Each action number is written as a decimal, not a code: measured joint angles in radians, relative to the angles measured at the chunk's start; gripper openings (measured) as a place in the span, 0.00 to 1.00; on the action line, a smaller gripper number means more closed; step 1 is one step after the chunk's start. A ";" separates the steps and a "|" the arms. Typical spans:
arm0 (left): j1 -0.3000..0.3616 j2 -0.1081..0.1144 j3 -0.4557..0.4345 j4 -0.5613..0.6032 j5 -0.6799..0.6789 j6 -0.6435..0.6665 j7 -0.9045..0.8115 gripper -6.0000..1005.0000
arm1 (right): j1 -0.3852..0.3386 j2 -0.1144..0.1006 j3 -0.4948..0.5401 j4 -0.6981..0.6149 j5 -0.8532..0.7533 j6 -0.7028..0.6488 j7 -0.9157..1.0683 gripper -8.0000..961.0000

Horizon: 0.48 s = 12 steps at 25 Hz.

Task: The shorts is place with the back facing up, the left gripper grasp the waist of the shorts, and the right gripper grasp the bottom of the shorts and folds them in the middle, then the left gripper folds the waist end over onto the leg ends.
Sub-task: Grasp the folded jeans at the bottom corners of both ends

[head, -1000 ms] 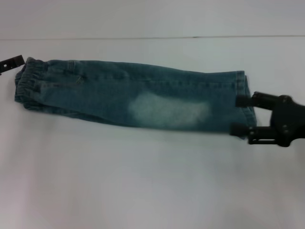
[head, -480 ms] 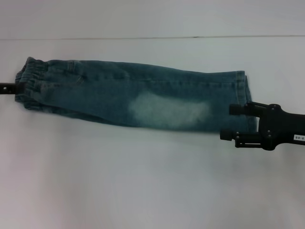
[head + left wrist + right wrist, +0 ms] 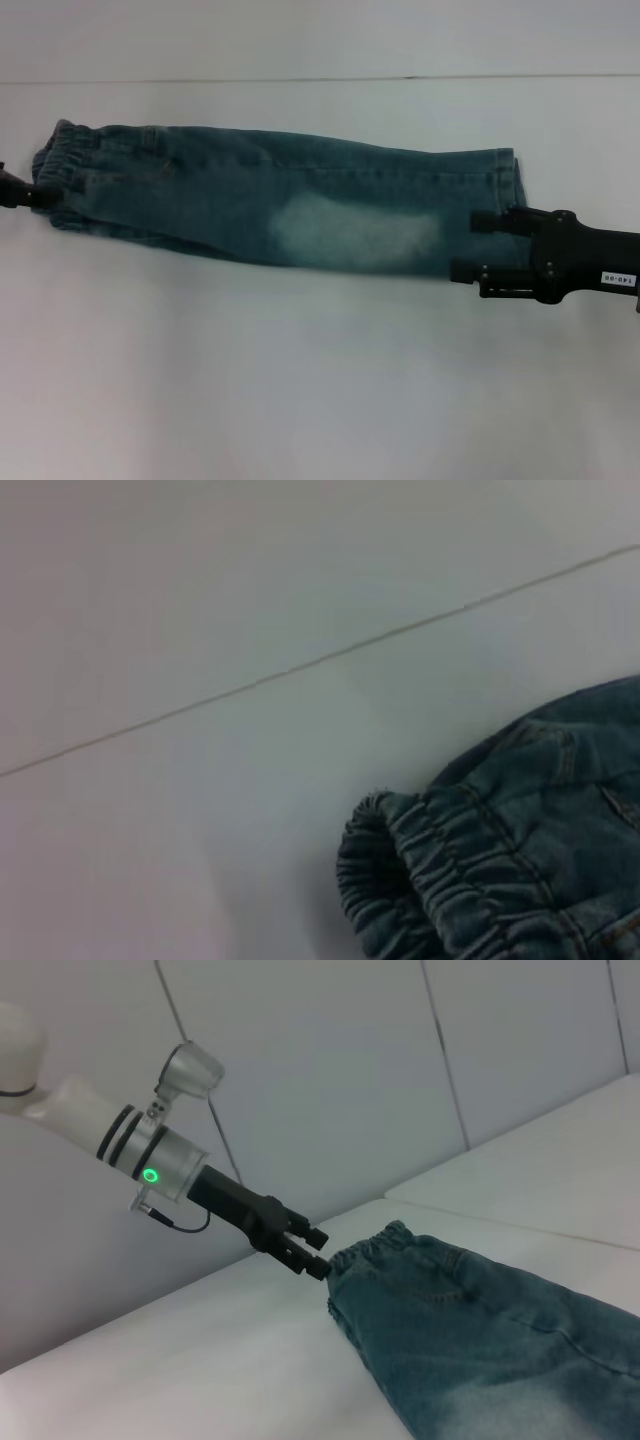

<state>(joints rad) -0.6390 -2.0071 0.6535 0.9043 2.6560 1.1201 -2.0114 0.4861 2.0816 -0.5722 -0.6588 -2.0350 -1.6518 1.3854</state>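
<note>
The waist should stay puffed and curled when the robot folds it over onto the leg ends, because the gathered elastic is already curling open.
The jeans lie folded lengthwise into a long strip across the white table, with a pale washed patch near the middle. The elastic waist is at the left end and the stitched leg ends are at the right. My left gripper sits at the table's left edge, right against the waist. In the right wrist view the left gripper stands open with its tips at the gathered waist. My right gripper hovers open over the bottom of the jeans, its fingers spread across the denim.
A thin seam line crosses the table behind the jeans. In the right wrist view a pale panelled wall rises behind the table. Bare white tabletop lies in front of the jeans.
My right gripper has slid leftward, farther over the leg ends. My left gripper has moved nearer along the left edge, to the side of the waist. The jeans lie unmoved.
</note>
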 joint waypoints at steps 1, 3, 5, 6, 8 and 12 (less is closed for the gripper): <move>-0.004 -0.001 0.008 -0.007 0.009 -0.011 0.000 0.92 | 0.002 0.000 0.000 0.000 0.000 0.001 0.001 0.95; -0.016 -0.002 0.014 -0.026 0.035 -0.034 -0.001 0.92 | 0.005 0.001 -0.002 0.001 0.000 0.001 0.002 0.95; -0.029 -0.004 0.015 -0.051 0.062 -0.060 -0.001 0.92 | 0.008 0.001 -0.004 0.002 0.000 0.002 0.002 0.95; -0.034 -0.004 0.015 -0.061 0.072 -0.071 -0.001 0.92 | 0.008 0.001 -0.005 0.002 0.000 0.002 0.002 0.95; -0.043 -0.004 0.016 -0.085 0.085 -0.091 -0.001 0.92 | 0.012 0.001 -0.006 0.007 -0.001 0.007 0.003 0.95; -0.055 -0.009 0.030 -0.109 0.090 -0.111 0.002 0.91 | 0.016 0.001 -0.006 0.011 -0.001 0.024 0.003 0.95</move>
<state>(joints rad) -0.6941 -2.0158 0.6833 0.7948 2.7460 1.0093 -2.0092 0.5021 2.0831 -0.5783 -0.6477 -2.0356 -1.6283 1.3882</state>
